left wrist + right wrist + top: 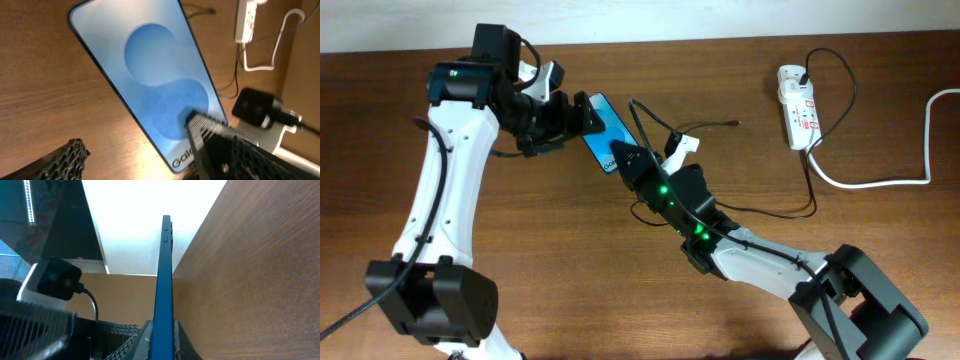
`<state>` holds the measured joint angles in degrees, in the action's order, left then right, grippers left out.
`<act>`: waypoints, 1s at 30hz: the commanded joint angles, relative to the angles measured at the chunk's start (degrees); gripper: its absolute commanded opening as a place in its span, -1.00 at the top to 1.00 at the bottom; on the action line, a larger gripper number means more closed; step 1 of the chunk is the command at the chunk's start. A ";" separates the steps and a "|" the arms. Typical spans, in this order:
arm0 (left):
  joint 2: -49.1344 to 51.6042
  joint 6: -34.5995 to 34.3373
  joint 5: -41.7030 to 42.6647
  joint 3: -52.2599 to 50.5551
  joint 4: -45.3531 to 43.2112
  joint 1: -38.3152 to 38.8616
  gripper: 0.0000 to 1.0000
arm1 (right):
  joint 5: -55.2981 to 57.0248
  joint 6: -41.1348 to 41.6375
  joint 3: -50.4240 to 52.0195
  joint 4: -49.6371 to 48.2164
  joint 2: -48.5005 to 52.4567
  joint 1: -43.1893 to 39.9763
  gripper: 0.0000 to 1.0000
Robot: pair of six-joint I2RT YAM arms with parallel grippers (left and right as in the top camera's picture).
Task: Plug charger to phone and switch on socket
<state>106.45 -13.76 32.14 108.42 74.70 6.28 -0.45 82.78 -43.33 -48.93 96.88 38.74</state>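
Observation:
The phone's flat screen (155,75) faces my left gripper, so my left gripper should move back, turn edge-on and grab the phone by its upper end (600,103).
The phone (604,125), blue screen up, is held slantwise above the table's middle; it fills the left wrist view (150,75) and shows edge-on in the right wrist view (165,270). My right gripper (622,157) is shut on its lower end, one jaw on each face (162,330). My left gripper (572,113) is open beside the phone's upper left, its fingers spread wide (140,147), one pad over the screen's corner. The charger cable's plug tip (735,123) lies loose on the table (213,11). The socket (797,105) lies at the far right (246,22).
A thick white lead (880,182) runs from the socket to the right edge. The black cable (814,190) loops from the socket down past my right arm. The brown table (570,260) ends at a pale wall behind.

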 commanded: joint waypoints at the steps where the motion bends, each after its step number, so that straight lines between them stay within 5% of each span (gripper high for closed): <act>1: -7.19 7.45 -0.46 0.42 2.69 -0.17 -0.87 | -3.98 0.48 -0.96 -0.76 -0.04 -0.26 0.91; 10: -23.76 7.37 -13.00 0.42 9.07 -0.20 -0.99 | -11.89 0.48 -0.92 0.26 -0.09 -0.70 0.92; 17: -33.33 7.39 -13.09 -2.10 13.33 -9.70 -0.98 | -33.31 0.50 -0.92 0.13 -0.09 -10.38 0.92; 21: -40.22 2.05 -8.79 -22.05 2.40 -10.84 -0.98 | -37.57 0.74 -0.92 -2.78 -0.26 -11.93 0.91; 25: -42.88 -9.97 -1.70 -41.40 -14.27 -10.86 -0.98 | -39.87 10.08 -0.92 -2.97 -0.63 -11.91 0.91; 30: -42.88 -21.97 -1.95 -46.21 -25.83 -10.86 -0.98 | -37.59 15.10 -0.92 -2.97 -0.63 -11.80 0.92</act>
<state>64.45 -27.09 29.02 63.29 52.45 -4.27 -38.83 96.01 -43.29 -50.98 96.95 26.98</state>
